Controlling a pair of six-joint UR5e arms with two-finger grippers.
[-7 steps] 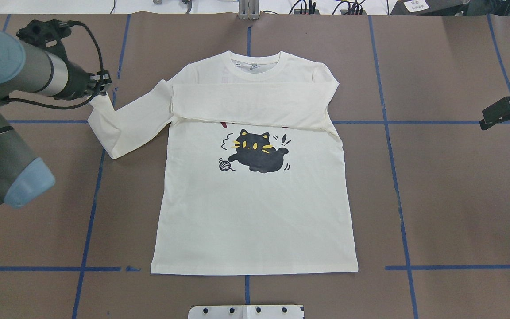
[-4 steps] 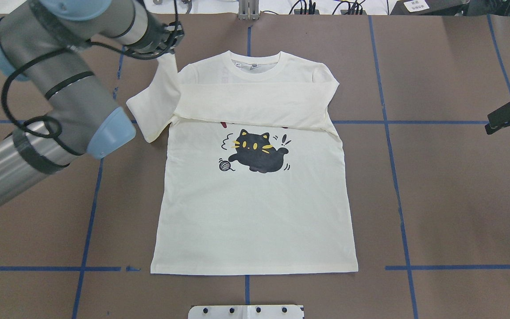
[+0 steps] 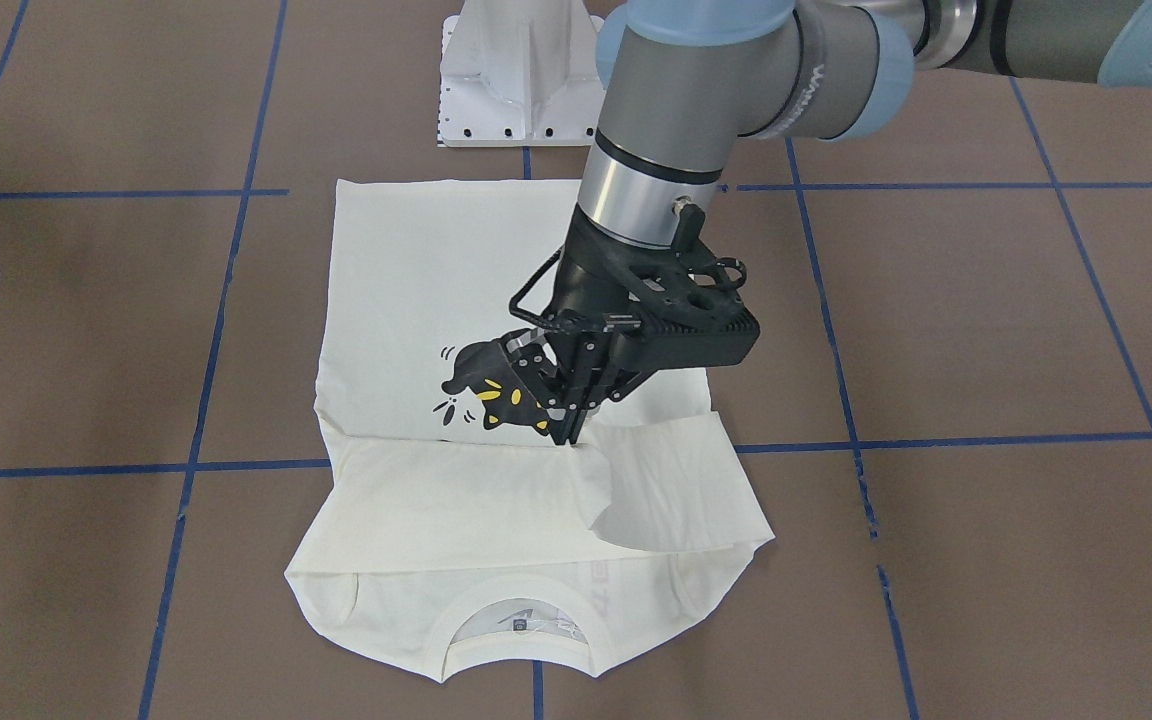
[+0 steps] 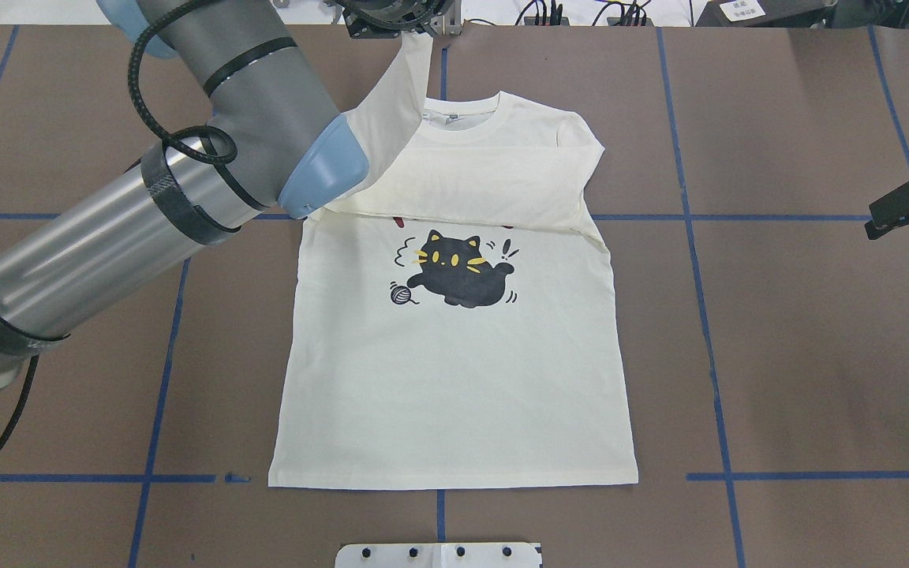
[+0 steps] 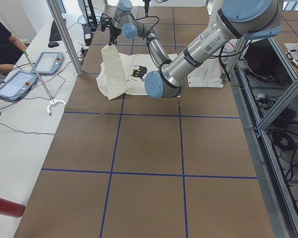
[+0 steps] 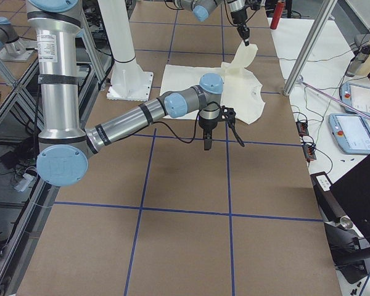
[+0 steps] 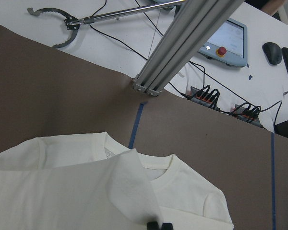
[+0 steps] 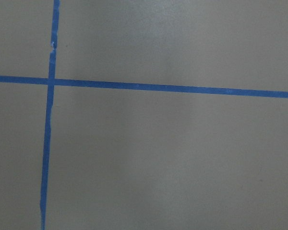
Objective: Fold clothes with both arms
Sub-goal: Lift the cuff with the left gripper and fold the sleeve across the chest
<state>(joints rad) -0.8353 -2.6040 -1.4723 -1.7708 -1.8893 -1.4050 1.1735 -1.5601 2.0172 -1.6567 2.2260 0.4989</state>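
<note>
I keep pulling the raised cuff with my left gripper over the folded sleeve flat across the chest (image 3: 454, 504) and let go at the shirt's opposite side (image 3: 340, 478).
The cream-white long-sleeved shirt (image 4: 454, 379) lies face up on the brown table, its black cat print (image 4: 458, 268) showing. One sleeve (image 4: 454, 185) is folded flat across the chest. My left gripper (image 3: 568, 432) is shut on the cuff of the other sleeve (image 4: 391, 102), holding it raised over the collar (image 4: 462, 118). In the left wrist view that sleeve (image 7: 129, 187) hangs from the shut fingertips (image 7: 153, 225). My right gripper (image 4: 896, 209) hovers open over bare table, far to the shirt's right.
A white pedestal base (image 4: 439, 554) stands at the table's near edge. An aluminium post (image 7: 182, 43) rises just past the far edge, beside cables. Blue tape lines (image 4: 707, 315) grid the table. A person (image 5: 2, 44) stands by a side bench where teach pendants (image 5: 15, 84) lie.
My left arm has swung right and away from me, carrying the sleeve cuff from the shirt's left side to above the collar. The right gripper has barely moved.
</note>
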